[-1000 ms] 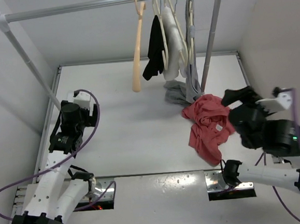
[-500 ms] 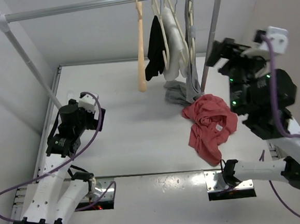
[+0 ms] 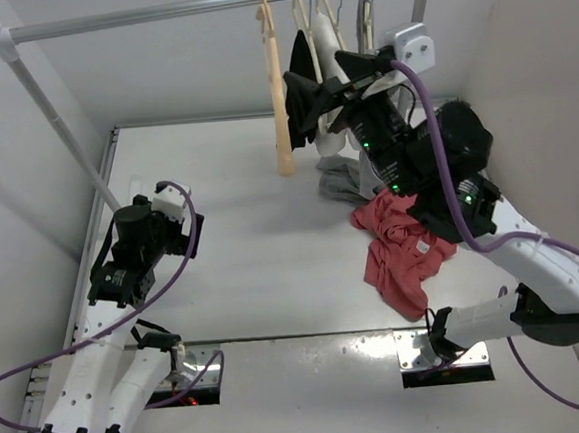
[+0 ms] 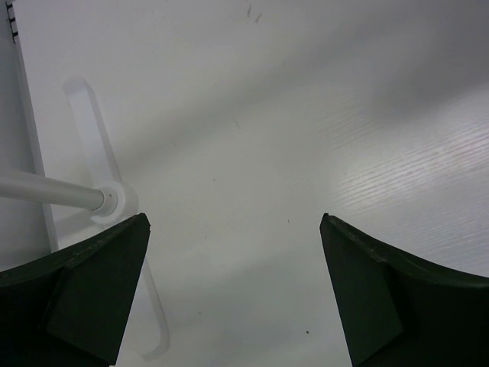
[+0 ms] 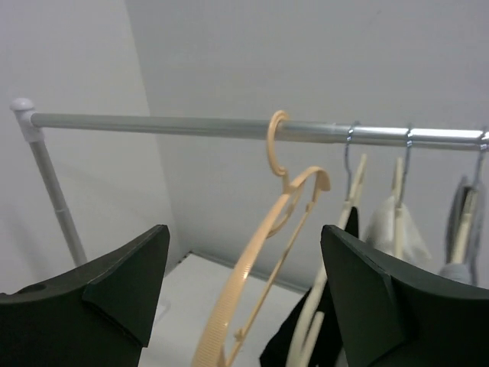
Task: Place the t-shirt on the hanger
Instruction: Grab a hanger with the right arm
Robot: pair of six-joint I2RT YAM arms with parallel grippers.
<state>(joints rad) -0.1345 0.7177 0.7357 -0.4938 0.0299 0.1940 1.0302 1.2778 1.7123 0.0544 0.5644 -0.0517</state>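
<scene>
The peach hook goes over the rail away from the metal hooks, so the peach hanger (image 3: 279,102) will come off by itself when I raise it.
The faded red t-shirt (image 3: 402,248) lies crumpled on the table at the right. The peach hanger (image 3: 279,97) hangs by its hook from the grey rail (image 3: 153,14). In the right wrist view the hanger (image 5: 252,290) hangs between my open fingers, its hook over the rail (image 5: 153,122). My right gripper (image 3: 310,94) is raised high, open and empty, just right of the hanger. My left gripper (image 3: 193,234) is open and empty over bare table at the left; its wrist view shows table and the rack's post and foot.
Cream-white hangers with metal hooks (image 3: 333,63) carry a black garment (image 3: 300,100) and a grey garment (image 3: 352,176) on the rail's right part. The rack's posts (image 3: 57,124) (image 3: 404,77) stand on the table. The rack's foot (image 4: 114,202) shows in the left wrist view.
My right arm has swung up from beside the t-shirt to the rail and now faces the peach hanger. The hanger has swung slightly right. My left gripper has barely moved.
</scene>
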